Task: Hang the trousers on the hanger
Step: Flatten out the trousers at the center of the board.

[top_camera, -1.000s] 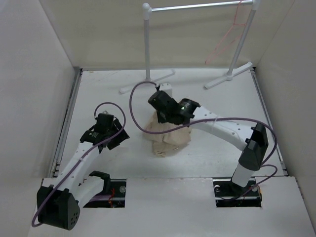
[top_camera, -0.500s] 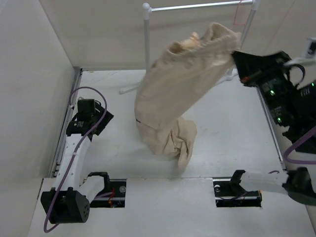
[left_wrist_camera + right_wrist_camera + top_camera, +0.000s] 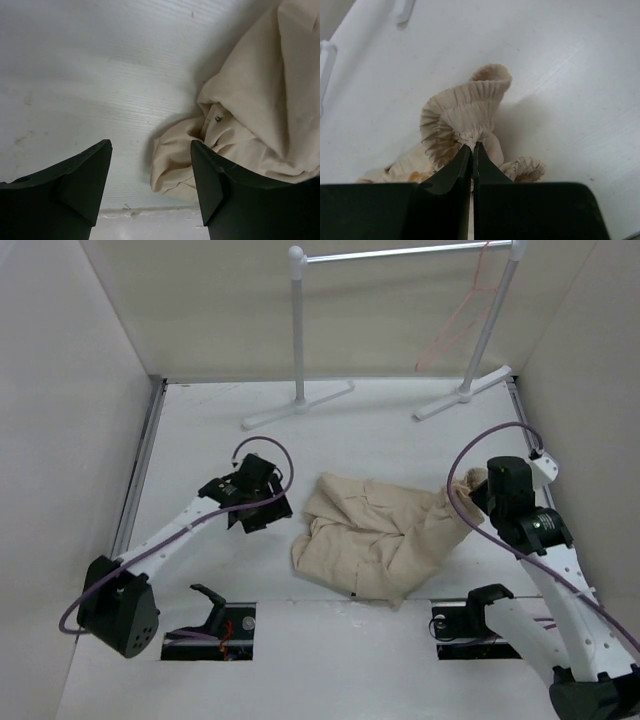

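Note:
The robot's right gripper is holding the ruffled edge, with the trousers' legs bunched up (image 3: 372, 536), so the robot's left gripper should take the opposite end (image 3: 316, 512) and pull the legs straight.
The beige trousers (image 3: 372, 534) lie crumpled and spread on the white table between the two arms. My right gripper (image 3: 480, 486) is at their right end, just above the table. In the right wrist view it (image 3: 472, 146) is shut on a gathered, ruffled edge of the trousers (image 3: 462, 107). My left gripper (image 3: 264, 504) hangs just left of the cloth. In the left wrist view it (image 3: 150, 172) stands open with bare table between its fingers, and the trousers (image 3: 255, 95) lie right beside the right finger. The thin pink hanger (image 3: 447, 335) hangs from the right end of the rack rail at the back.
A white pipe garment rack (image 3: 298, 330) stands at the back with its feet (image 3: 462, 396) on the table. Walls close in on the left and right. Two slots in the near ledge hold the arm bases (image 3: 215, 625).
The right gripper raised the trousers high to the right, then came down; the cloth now lies spread out, still gripped. The left arm moved a little closer to the cloth's left edge.

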